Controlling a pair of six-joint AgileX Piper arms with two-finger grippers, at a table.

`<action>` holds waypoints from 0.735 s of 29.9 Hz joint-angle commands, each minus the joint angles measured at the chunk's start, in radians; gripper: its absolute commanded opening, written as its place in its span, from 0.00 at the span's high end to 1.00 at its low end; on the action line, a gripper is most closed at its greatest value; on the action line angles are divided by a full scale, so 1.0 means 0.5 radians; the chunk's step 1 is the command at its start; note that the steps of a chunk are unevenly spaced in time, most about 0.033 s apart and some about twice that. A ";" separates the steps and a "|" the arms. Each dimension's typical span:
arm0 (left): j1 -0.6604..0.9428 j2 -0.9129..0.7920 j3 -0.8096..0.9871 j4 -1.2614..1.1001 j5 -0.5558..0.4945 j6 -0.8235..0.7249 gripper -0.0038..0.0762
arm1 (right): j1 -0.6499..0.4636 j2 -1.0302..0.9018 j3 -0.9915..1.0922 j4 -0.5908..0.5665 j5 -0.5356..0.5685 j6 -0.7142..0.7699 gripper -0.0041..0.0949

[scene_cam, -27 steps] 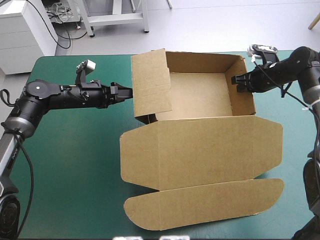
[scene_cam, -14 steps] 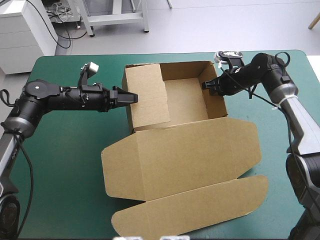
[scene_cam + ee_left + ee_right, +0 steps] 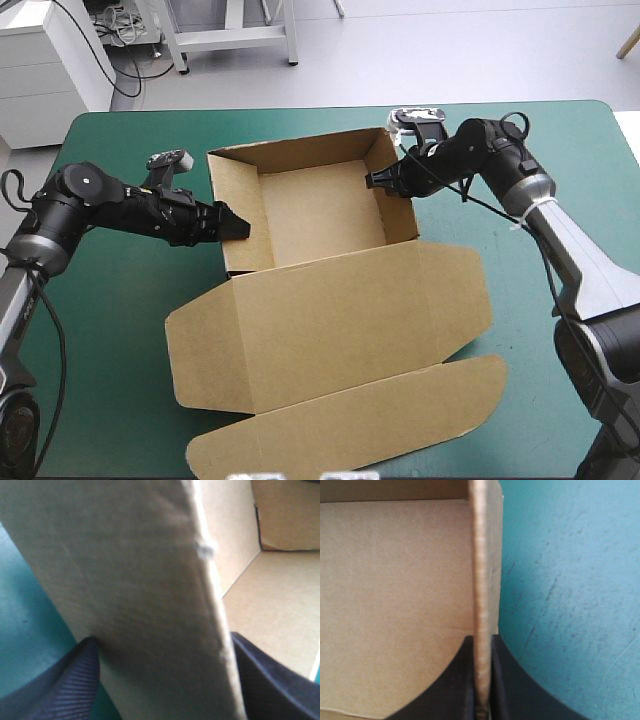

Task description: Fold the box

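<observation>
The lid (image 3: 350,325) is joined to the tray along a long crease (image 3: 325,259), so the lid will come around too and stay spread open when the robot turns the tray.
The brown box (image 3: 315,210) stands as an open tray at mid-table, its four walls raised. Its lid (image 3: 340,310) lies flat toward the near edge, ending in a rounded flap (image 3: 350,415). My left gripper (image 3: 238,228) is at the tray's left wall near the front corner. In the left wrist view it (image 3: 165,680) is open, the thick wall (image 3: 150,605) standing between its spread fingers. My right gripper (image 3: 378,183) is shut on the tray's right wall. The right wrist view shows its fingers (image 3: 497,680) pinching that thin wall (image 3: 480,570) edge-on.
Bare teal-green cover (image 3: 130,330) lies left of the lid and along the right side (image 3: 560,380). The table's far edge (image 3: 300,110) runs just behind the tray.
The box has slid left and turned slightly, my right gripper moving left with its wall. The left flap that stood tilted over the tray now lies against the left wall. My left gripper drew back left.
</observation>
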 commanded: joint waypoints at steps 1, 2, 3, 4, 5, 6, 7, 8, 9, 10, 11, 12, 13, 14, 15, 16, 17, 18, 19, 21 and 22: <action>0.000 -0.077 -0.059 0.064 -0.051 -0.143 0.34 | 0.086 -0.109 -0.057 -0.003 -0.145 0.116 0.98; 0.000 -0.077 -0.059 0.093 -0.051 -0.166 0.36 | 0.109 -0.109 -0.057 -0.051 -0.157 0.135 0.98; 0.000 -0.077 -0.059 0.125 -0.051 -0.188 0.38 | 0.128 -0.109 -0.057 -0.090 -0.166 0.157 0.98; 0.000 -0.077 -0.059 0.157 -0.051 -0.217 0.41 | 0.139 -0.109 -0.057 -0.118 -0.170 0.174 0.98; 0.000 -0.077 -0.059 0.187 -0.051 -0.230 0.43 | 0.154 -0.109 -0.057 -0.141 -0.175 0.193 0.98; 0.000 -0.077 -0.059 0.215 -0.047 -0.236 0.45 | 0.163 -0.109 -0.057 -0.171 -0.175 0.203 0.98; 0.000 -0.077 -0.059 0.248 -0.044 -0.269 0.46 | 0.171 -0.109 -0.057 -0.190 -0.175 0.209 0.98; 0.000 -0.077 -0.059 0.275 -0.041 -0.297 0.46 | 0.175 -0.109 -0.057 -0.210 -0.175 0.228 0.98; 0.000 -0.077 -0.059 0.304 -0.041 -0.318 0.47 | 0.177 -0.109 -0.057 -0.215 -0.171 0.255 0.98; 0.000 -0.077 -0.059 0.319 -0.036 -0.328 0.47 | 0.191 -0.105 -0.057 -0.229 -0.167 0.272 0.98; 0.000 -0.077 -0.059 0.347 -0.032 -0.342 0.47 | 0.202 -0.105 -0.057 -0.251 -0.167 0.293 0.98; 0.000 -0.077 -0.059 0.372 -0.028 -0.375 0.47 | 0.216 -0.105 -0.057 -0.260 -0.164 0.292 0.98; -0.010 -0.077 -0.059 0.414 -0.023 -0.405 0.47 | 0.228 -0.101 -0.057 -0.263 -0.164 0.292 0.98; -0.021 -0.077 -0.059 0.479 -0.024 -0.440 0.47 | 0.248 -0.100 -0.057 -0.263 -0.164 0.292 0.98; -0.026 -0.077 -0.059 0.530 -0.020 -0.472 0.48 | 0.260 -0.100 -0.057 -0.263 -0.168 0.298 0.98; -0.049 -0.077 -0.059 0.602 -0.020 -0.524 0.51 | 0.273 -0.096 -0.057 -0.263 -0.172 0.307 0.98; -0.067 -0.077 -0.059 0.673 -0.020 -0.581 0.55 | 0.280 -0.096 -0.057 -0.263 -0.177 0.307 0.98; -0.082 -0.077 -0.059 0.723 -0.020 -0.613 0.59 | 0.284 -0.096 -0.057 -0.263 -0.181 0.310 0.98; -0.107 -0.077 -0.059 0.776 -0.020 -0.649 0.65 | 0.288 -0.096 -0.057 -0.263 -0.180 0.322 0.98; -0.148 -0.077 -0.059 0.833 -0.033 -0.674 0.77 | 0.288 -0.096 -0.057 -0.273 -0.176 0.341 0.98; -0.176 -0.077 -0.059 0.837 -0.048 -0.674 0.84 | 0.288 -0.096 -0.057 -0.281 -0.171 0.354 0.98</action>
